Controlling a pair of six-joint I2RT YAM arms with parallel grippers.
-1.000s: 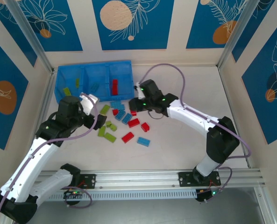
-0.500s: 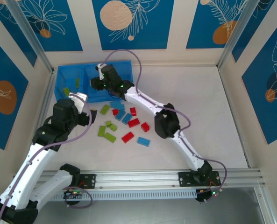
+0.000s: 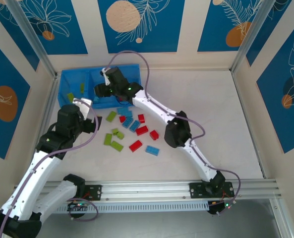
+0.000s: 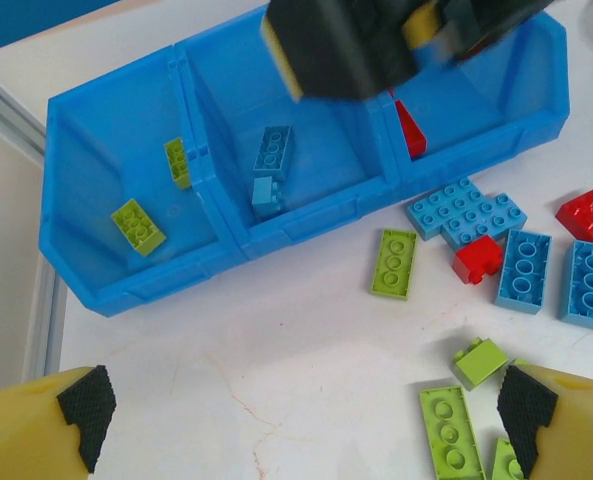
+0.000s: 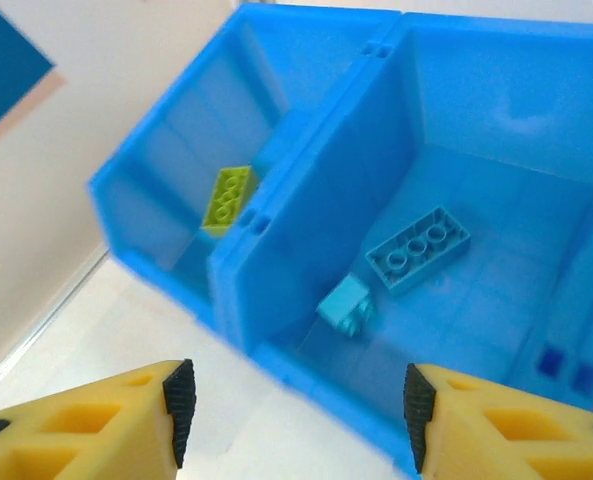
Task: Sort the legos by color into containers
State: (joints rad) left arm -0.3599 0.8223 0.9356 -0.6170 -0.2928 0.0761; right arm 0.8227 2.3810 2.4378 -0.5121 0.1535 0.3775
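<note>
The robot's empty right gripper is stretched over the middle compartment (image 3: 95, 77) and crowds the lime lego (image 3: 111, 116) beside the tray, so it needs to move back before the left gripper picks up that lego.
The blue tray (image 3: 63, 89) lies at the back left with three compartments. The left one holds two lime legos (image 4: 139, 224), the middle one two light-blue legos (image 5: 416, 249), and the right one a red lego (image 4: 409, 130). My right gripper (image 3: 101, 91) hovers over the middle compartment's near wall, open and empty (image 5: 296, 410). Loose lime (image 3: 111, 116), light-blue (image 3: 152, 150) and red legos (image 3: 135, 145) lie scattered on the table in front of the tray. My left gripper (image 3: 92, 116) hangs open left of that pile, above bare table (image 4: 306, 415).
The white table is ringed by patterned walls, and a metal post (image 3: 45, 106) stands close to the tray's left side. An aluminium rail (image 3: 151, 188) runs along the near edge. My right arm's forearm (image 3: 151, 106) stretches over the back of the pile.
My right arm swung from the pile up to the tray's middle compartment and now holds nearly still. My left gripper drew back a little to the left.
</note>
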